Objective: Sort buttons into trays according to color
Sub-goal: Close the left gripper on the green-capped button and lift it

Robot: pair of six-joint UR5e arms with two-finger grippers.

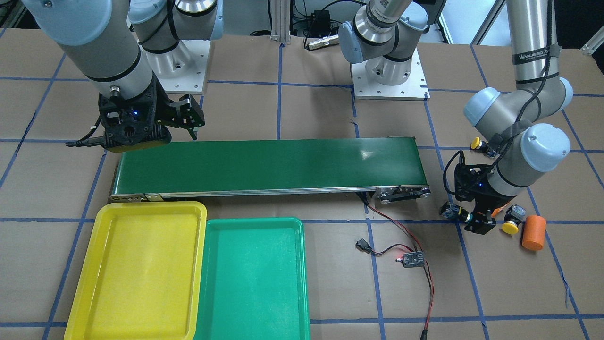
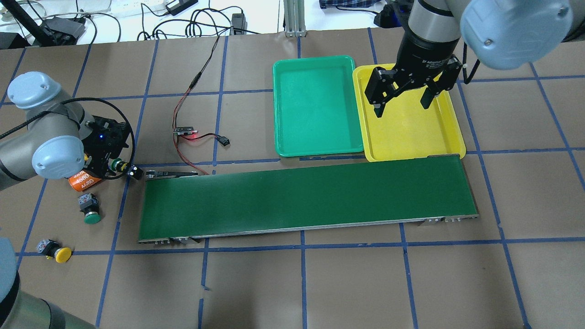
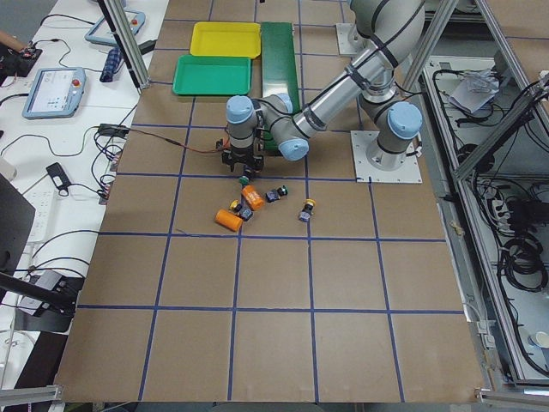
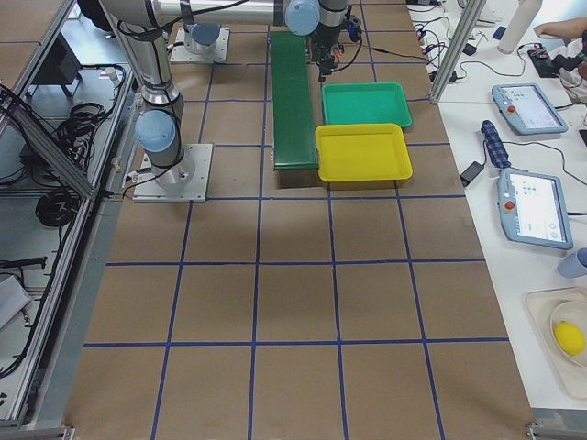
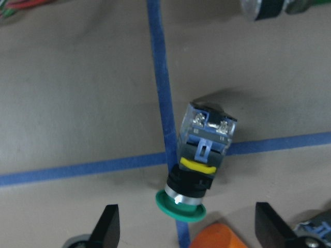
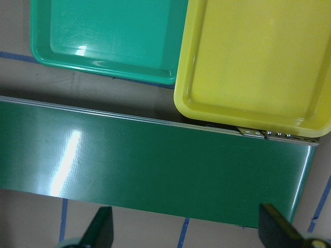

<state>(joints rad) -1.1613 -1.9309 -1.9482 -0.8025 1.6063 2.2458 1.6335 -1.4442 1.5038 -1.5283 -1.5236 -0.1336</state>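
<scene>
My gripper is to lay the green-capped button [image 1: 454, 212] on the conveyor belt, where the button will ride along on its side because it has a boxy body [image 5: 208, 128].
My left gripper [image 2: 114, 165] is open, low over the table at the conveyor's left end. A green-capped button [image 5: 200, 155] lies on its side on blue tape, its cap between my fingertips [image 5: 109, 227], untouched. A second green button [image 2: 90, 209] and a yellow button [image 2: 55, 251] lie nearer the robot. Another yellow button [image 1: 513, 221] lies beside an orange cylinder. My right gripper [image 2: 402, 98] is open and empty above the conveyor belt. The green tray [image 2: 315, 105] sits beside it. Both trays hold nothing.
The long dark-green conveyor belt [image 2: 306, 196] runs between the trays and the robot. An orange cylinder printed 4680 [image 2: 84, 181] lies under my left wrist, another [image 1: 533, 232] farther out. A small circuit board with red and black wires [image 2: 185, 131] lies beyond the belt's left end.
</scene>
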